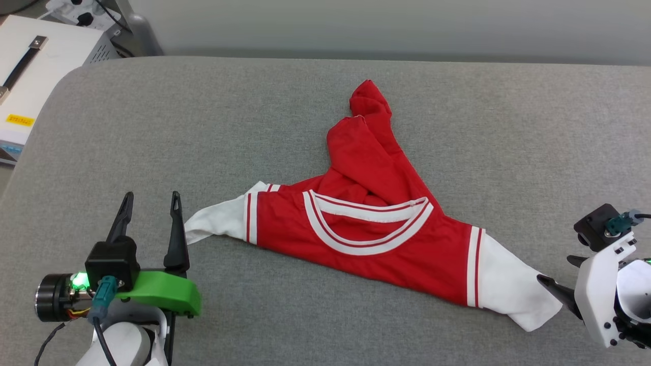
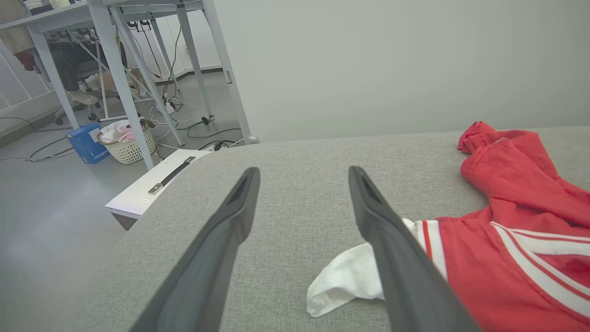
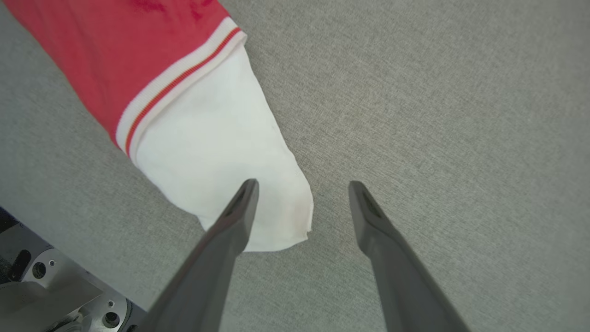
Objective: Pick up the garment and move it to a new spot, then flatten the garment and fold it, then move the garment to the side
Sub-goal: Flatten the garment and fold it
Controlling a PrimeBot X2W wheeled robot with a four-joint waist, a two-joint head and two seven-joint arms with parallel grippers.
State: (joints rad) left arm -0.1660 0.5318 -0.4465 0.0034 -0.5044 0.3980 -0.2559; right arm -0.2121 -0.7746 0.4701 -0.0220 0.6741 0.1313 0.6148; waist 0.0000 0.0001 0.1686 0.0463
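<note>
My gripper will find more of the garment tucked underneath when it lifts the sleeve's end [image 1: 539,310], because the red front ends in a smooth fold [image 1: 366,276].
The garment [image 1: 376,223], a red jersey with white sleeves and striped trim, lies crumpled on the grey padded table [image 1: 203,127], its lower part bunched toward the far side. Its neckline faces up. My left gripper [image 1: 151,198] is open just left of the garment's left white sleeve [image 1: 213,223] and holds nothing. In the left wrist view the left gripper [image 2: 303,170] has that sleeve [image 2: 343,279] beside its right finger. My right gripper [image 1: 554,269] is open at the tip of the right white sleeve [image 1: 508,290]. In the right wrist view, the right gripper [image 3: 303,184] has one finger above the sleeve's end [image 3: 216,152].
A white case [image 1: 30,76] with a dark handle stands beside the table's far left corner. Past the table's left edge are the floor, white desk legs [image 2: 115,69], a laundry basket [image 2: 126,143], a blue box [image 2: 85,143] and cables. A pale wall rises behind the table.
</note>
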